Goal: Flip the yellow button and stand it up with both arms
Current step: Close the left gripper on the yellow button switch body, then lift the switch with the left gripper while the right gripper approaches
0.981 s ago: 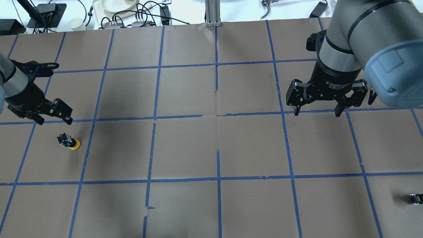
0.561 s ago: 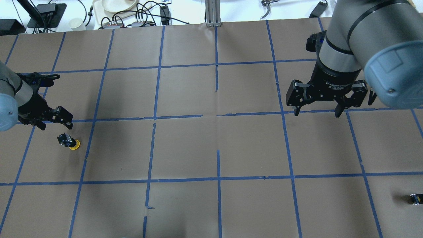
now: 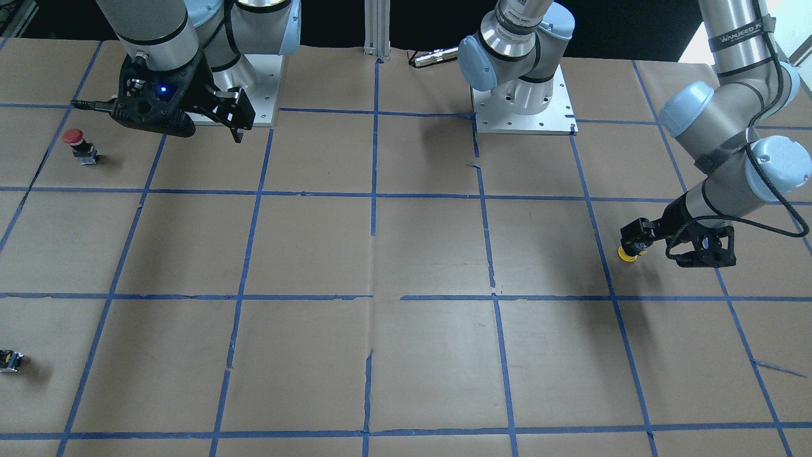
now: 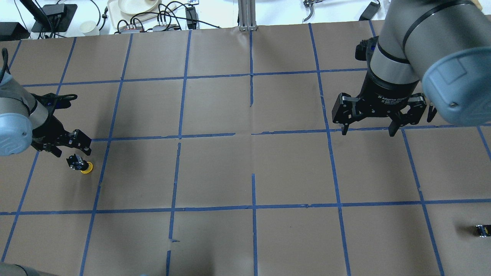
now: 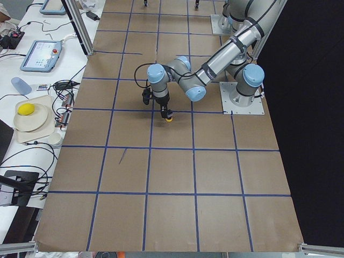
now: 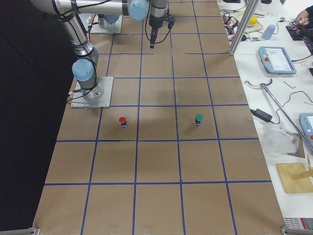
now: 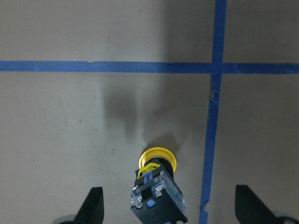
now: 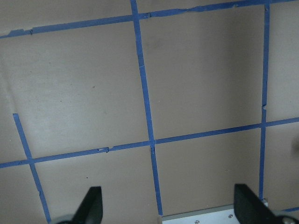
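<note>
My left gripper will make the yellow button turn square to its fingers when it closes, because the black body (image 7: 160, 199) lies crooked between the open fingers.
The yellow button (image 4: 81, 165) lies tipped over on the brown paper at the left. Its yellow cap points right and its black body left. It also shows in the front view (image 3: 627, 254), the left side view (image 5: 169, 118) and the left wrist view (image 7: 156, 186). My left gripper (image 4: 73, 150) is open and hovers just behind and above the button. In the left wrist view the gripper (image 7: 169, 210) has a finger on each side of the button's body, not touching it. My right gripper (image 4: 368, 131) is open and empty, far off at the right; its wrist view (image 8: 169, 210) shows only paper, tape and the edge of a white base plate.
A red-capped button (image 3: 77, 143) stands near the right arm's base and shows again in the right side view (image 6: 122, 121). A green-capped button (image 6: 198, 119) stands beside it. A small black block (image 4: 481, 230) lies at the near right. Cables and a plate (image 4: 134, 5) lie beyond the far edge.
My left gripper has moved down towards the yellow button, to just behind and above it, still open. The button and the right arm have not moved.
</note>
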Available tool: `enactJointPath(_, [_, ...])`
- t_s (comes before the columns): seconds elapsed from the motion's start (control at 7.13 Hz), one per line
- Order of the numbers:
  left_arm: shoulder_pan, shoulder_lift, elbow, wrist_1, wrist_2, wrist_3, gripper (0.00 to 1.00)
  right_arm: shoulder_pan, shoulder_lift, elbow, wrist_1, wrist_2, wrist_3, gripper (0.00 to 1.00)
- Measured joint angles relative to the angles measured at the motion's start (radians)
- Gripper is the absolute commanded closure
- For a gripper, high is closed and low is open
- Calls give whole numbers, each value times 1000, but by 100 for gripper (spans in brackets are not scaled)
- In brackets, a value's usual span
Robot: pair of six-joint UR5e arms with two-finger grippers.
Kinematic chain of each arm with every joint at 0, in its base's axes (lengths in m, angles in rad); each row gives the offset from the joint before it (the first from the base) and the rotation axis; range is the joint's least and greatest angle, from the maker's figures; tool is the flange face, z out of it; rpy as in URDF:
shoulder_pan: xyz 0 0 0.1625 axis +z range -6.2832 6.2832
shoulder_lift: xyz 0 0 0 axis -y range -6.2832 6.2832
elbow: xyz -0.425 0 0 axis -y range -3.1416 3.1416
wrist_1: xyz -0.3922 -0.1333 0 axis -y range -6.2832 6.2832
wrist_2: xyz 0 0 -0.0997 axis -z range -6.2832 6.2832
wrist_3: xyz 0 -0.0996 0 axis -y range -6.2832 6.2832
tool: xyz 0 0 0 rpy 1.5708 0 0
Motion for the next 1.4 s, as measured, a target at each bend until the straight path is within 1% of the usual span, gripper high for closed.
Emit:
enactJointPath(0.14, [16,1,-8,-2,0,1,20,0,0,0,0,1,0,0])
enactJointPath(0.28, [27,5,-18,-1,0,4,31,0,0,0,0,1,0,0])
enactJointPath(0.7, [34,7,-27,1,-2,4,68,0,3,0,0,1,-1,0])
enactJointPath(0.84, [35,7,-27,2,-2,3,72,0,3,5,-1,0,0,0])
enactJointPath(1.12, [31,9,-20,-7,-20,7,73,-1,1,19,-14,7,8,0])
enactJointPath(1.26, [21,15,-19,-24,-66,10,73,-6,-2,20,-29,11,9,0])
enactJointPath(1.4, [7,33,-19,-67,-148,14,73,-14,-6,19,-36,17,10,0])
